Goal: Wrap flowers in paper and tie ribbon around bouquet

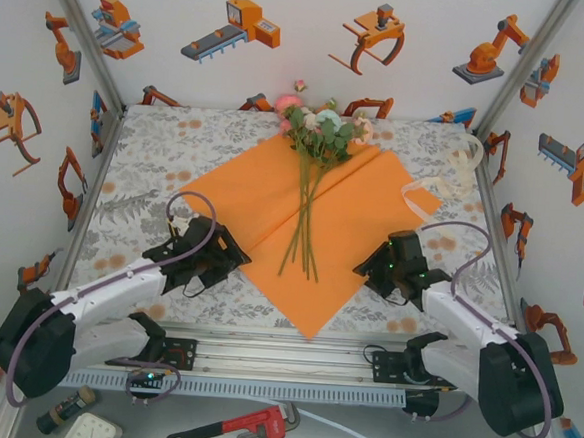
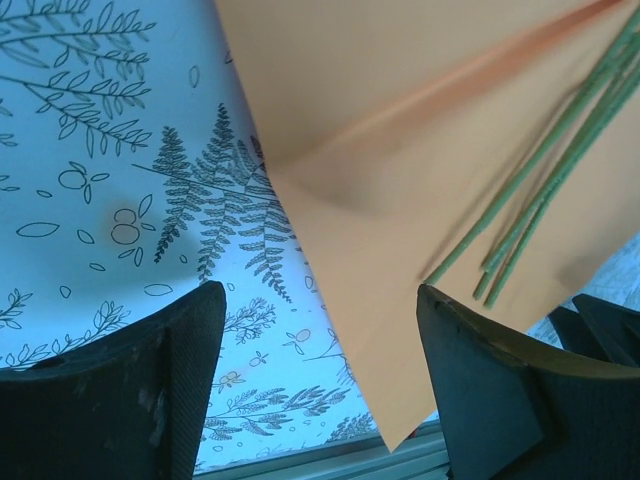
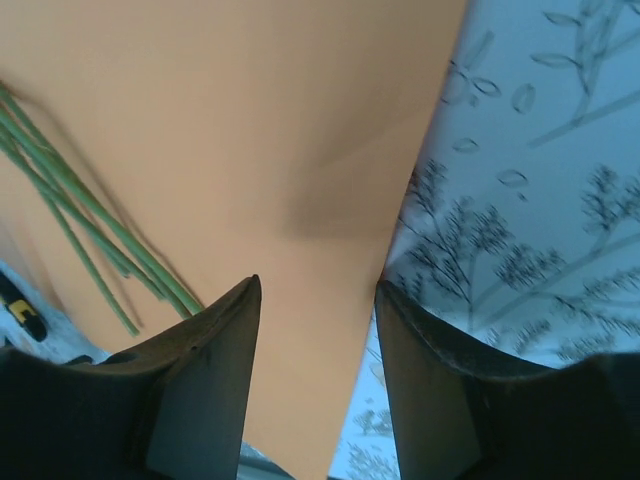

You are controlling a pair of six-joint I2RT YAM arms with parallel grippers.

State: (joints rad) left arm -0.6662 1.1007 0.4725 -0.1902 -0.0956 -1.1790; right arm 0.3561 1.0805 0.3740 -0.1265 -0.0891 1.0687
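Note:
My left gripper should pinch the paper's edge (image 1: 253,269) beside the paper's near corner (image 1: 311,324) before my right gripper folds that corner up, because the corner lies flat past the stem ends.
The orange paper (image 1: 244,191) lies flat as a diamond on the tablecloth. The flowers (image 1: 318,131) rest on it, blooms at the far corner, thin green stems (image 1: 300,245) running toward me down its middle. The cream ribbon (image 1: 445,185) lies loose at the paper's right corner. My left gripper (image 1: 231,258) is low at the paper's near-left edge. In the left wrist view its jaws (image 2: 320,290) stand open over that paper (image 2: 400,120) edge, stems (image 2: 600,95) to the right. My right gripper (image 1: 369,270) is at the near-right edge, open (image 3: 318,283) above the paper (image 3: 250,120), stems (image 3: 100,215) at left.
A metal rail (image 1: 282,359) runs along the near table edge between the arm bases. Below it lie a red pipe wrench (image 1: 242,428) and a small white clock (image 1: 92,431). Walls with robot stickers enclose the table on three sides.

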